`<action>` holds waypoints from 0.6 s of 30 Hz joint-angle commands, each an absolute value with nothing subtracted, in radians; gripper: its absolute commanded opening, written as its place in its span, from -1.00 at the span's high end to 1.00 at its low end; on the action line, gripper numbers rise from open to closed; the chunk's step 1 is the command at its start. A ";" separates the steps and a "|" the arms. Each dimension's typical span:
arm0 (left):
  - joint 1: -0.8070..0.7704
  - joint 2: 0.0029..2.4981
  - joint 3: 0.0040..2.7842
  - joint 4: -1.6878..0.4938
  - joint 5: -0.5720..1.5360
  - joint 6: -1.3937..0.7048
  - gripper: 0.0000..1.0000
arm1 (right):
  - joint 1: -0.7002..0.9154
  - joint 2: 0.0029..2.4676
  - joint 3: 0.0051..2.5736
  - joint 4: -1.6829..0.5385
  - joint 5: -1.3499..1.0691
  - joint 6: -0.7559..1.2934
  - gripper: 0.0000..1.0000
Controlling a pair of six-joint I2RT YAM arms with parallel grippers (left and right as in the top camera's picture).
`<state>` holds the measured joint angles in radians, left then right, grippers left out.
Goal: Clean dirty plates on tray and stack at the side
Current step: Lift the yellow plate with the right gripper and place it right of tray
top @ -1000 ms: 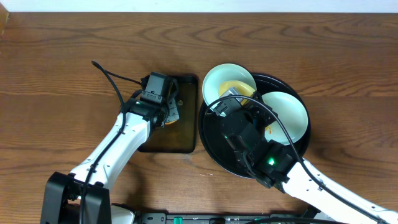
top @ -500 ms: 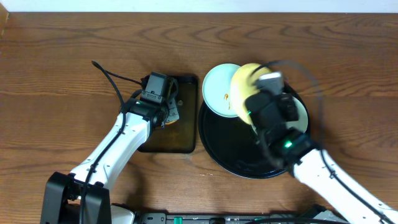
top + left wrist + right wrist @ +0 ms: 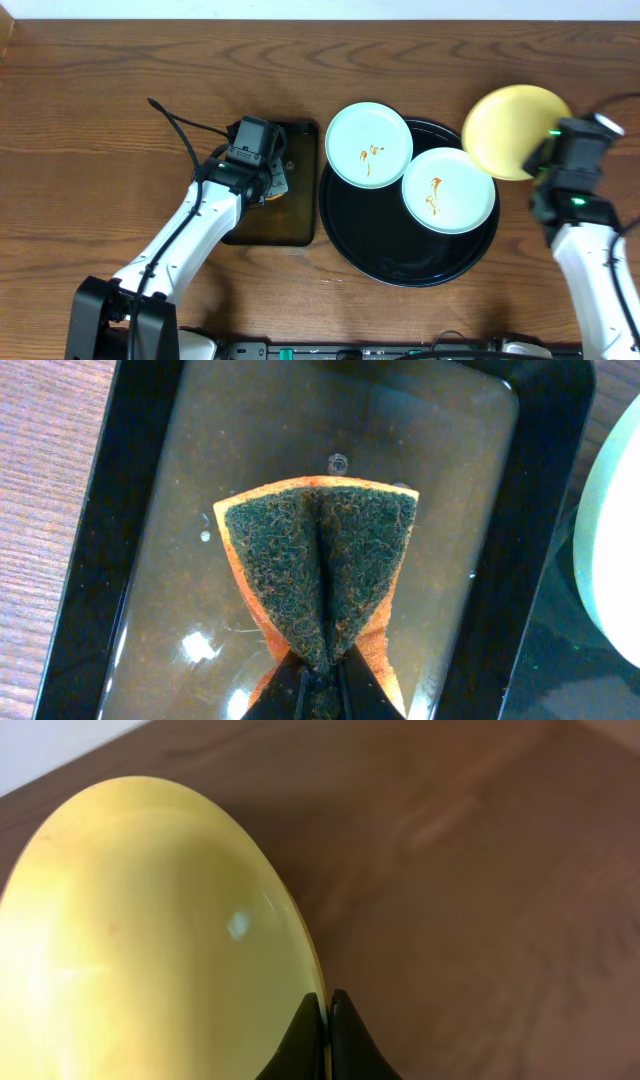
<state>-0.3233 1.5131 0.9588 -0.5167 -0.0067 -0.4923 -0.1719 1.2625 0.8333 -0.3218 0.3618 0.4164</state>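
My right gripper is lowering the pale yellow plate [image 3: 505, 130], which is clean, and there is open wood [image 3: 517, 197] beside the round tray. It should keep lowering the plate there and let it go flat.
Two pale mint-blue plates with orange-brown smears lie on the round black tray [image 3: 380, 255]: one [image 3: 369, 143] overhangs its upper left rim, the other [image 3: 449, 190] lies at its right. My right gripper [image 3: 546, 150] is shut on the rim of the pale yellow plate [image 3: 510, 130], holding it right of the tray; in the right wrist view the plate [image 3: 140, 940] looks clean, pinched between the jaws [image 3: 327, 1010]. My left gripper [image 3: 318, 665] is shut on a folded orange sponge with a dark green scouring face [image 3: 320, 560], over the rectangular tray.
The rectangular black tray [image 3: 280, 225] with a wet bottom lies just left of the round tray; it also shows in the left wrist view [image 3: 150, 510]. A black cable [image 3: 180, 125] runs left of the left arm. Bare wooden table [image 3: 90, 150] surrounds everything.
My right arm has carried the yellow plate from over the round tray to its right side. Both mint plates are now uncovered. The left arm has not moved.
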 commanded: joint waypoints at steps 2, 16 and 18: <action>-0.319 1.518 0.948 -0.519 -0.020 -0.475 0.85 | -0.347 1.279 0.854 -0.337 0.213 0.475 0.98; -0.319 1.518 0.948 -0.519 -0.020 -0.476 0.85 | -0.556 1.505 0.854 -0.299 0.120 0.473 0.97; -0.319 1.518 0.948 -0.519 -0.020 -0.476 0.85 | -0.555 1.527 0.854 -0.299 0.086 0.469 0.97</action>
<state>-0.3233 1.5131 0.9588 -0.5175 -0.0071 -0.4923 -0.5499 1.4994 0.8356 -0.3019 0.1471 0.4576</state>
